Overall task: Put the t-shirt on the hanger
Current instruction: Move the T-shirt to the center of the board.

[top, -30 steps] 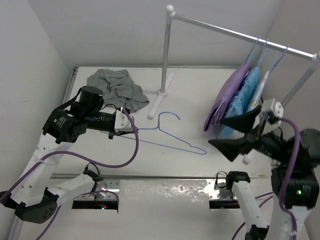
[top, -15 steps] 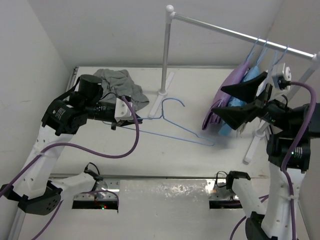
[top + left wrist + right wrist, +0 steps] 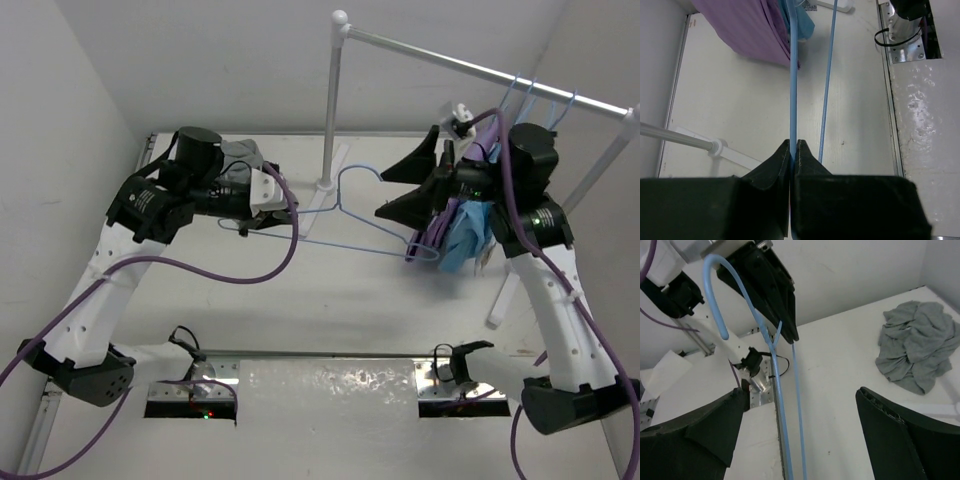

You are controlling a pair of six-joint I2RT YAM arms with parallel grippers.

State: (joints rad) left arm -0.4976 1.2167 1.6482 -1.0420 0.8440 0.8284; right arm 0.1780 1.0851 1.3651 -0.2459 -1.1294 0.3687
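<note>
My gripper will carry the wire hanger (image 3: 340, 207) near the hook, and the hanger will stay stiff and stretched out because the long bar (image 3: 335, 244) runs straight to its free corner.
The light-blue wire hanger (image 3: 335, 243) hangs in the air above the table, hook (image 3: 361, 174) up. My left gripper (image 3: 248, 224) is shut on its left end. In the left wrist view the jaws (image 3: 793, 145) pinch the wire (image 3: 793, 75). My right gripper (image 3: 380, 197) is open and empty, its fingers on either side of the hanger's right half near the hook. In the right wrist view the hanger (image 3: 778, 395) runs between the spread fingers (image 3: 705, 425). The grey t-shirt (image 3: 243, 156) lies crumpled at the back left, partly hidden behind my left arm. It also shows in the right wrist view (image 3: 917, 347).
A white clothes rack stands at the back, with its pole (image 3: 331, 100) and foot (image 3: 318, 205) near the hanger. Purple and light-blue garments (image 3: 458, 225) hang on its rail at the right, close behind my right gripper. A wall runs along the left.
My left gripper has lifted the hanger off the table and carried it up and to the right. My right arm has swung to the left, to the hanger.
</note>
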